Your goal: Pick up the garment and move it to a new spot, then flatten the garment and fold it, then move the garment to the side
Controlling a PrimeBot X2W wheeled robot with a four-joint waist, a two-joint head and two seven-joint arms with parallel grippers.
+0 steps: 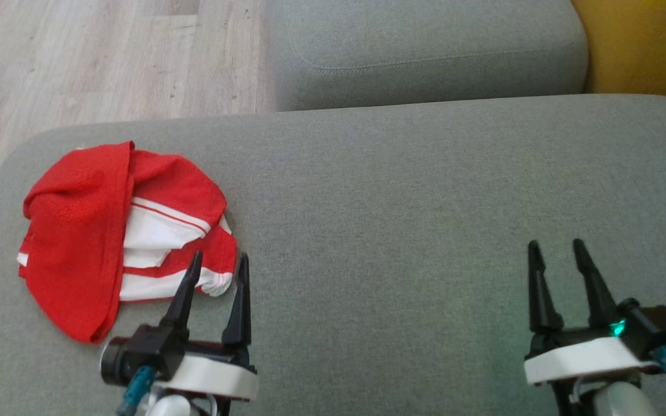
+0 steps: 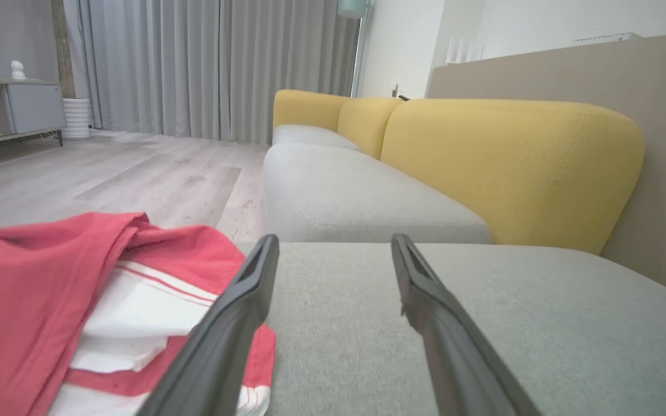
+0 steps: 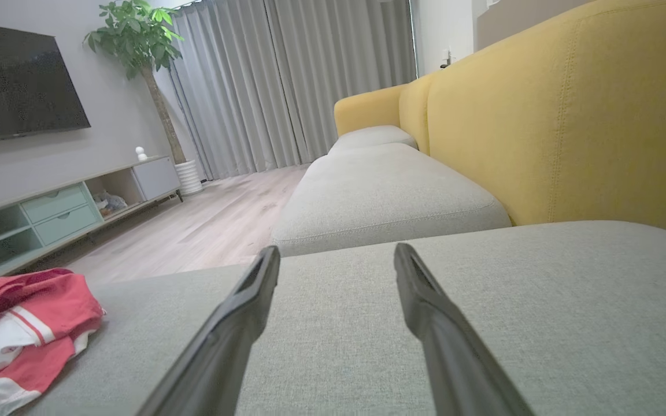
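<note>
My gripper will leave another red piece behind when I lift the garment (image 1: 84, 236), because a wide plain white band (image 1: 151, 285) shows below the red-lined white trim.
The garment (image 1: 107, 231) is a red piece with white stripes, lying crumpled near the left end of the grey cushion (image 1: 402, 196). My left gripper (image 1: 220, 263) is open just at the garment's near right corner, its left finger over the striped hem, nothing between the fingers. In the left wrist view the garment (image 2: 73, 300) lies left of the open left gripper (image 2: 333, 245). My right gripper (image 1: 555, 248) stands open over bare cushion far to the right. In the right wrist view the right gripper (image 3: 336, 254) is open and the garment (image 3: 21, 329) sits at the lower left.
A second grey cushion (image 1: 425, 52) lies beyond, with yellow backrests (image 3: 558, 110) along the right. Wooden floor (image 1: 96, 58) drops off past the cushion's left and far edges. A TV unit (image 3: 61, 202) and potted plant (image 3: 136, 40) stand across the room.
</note>
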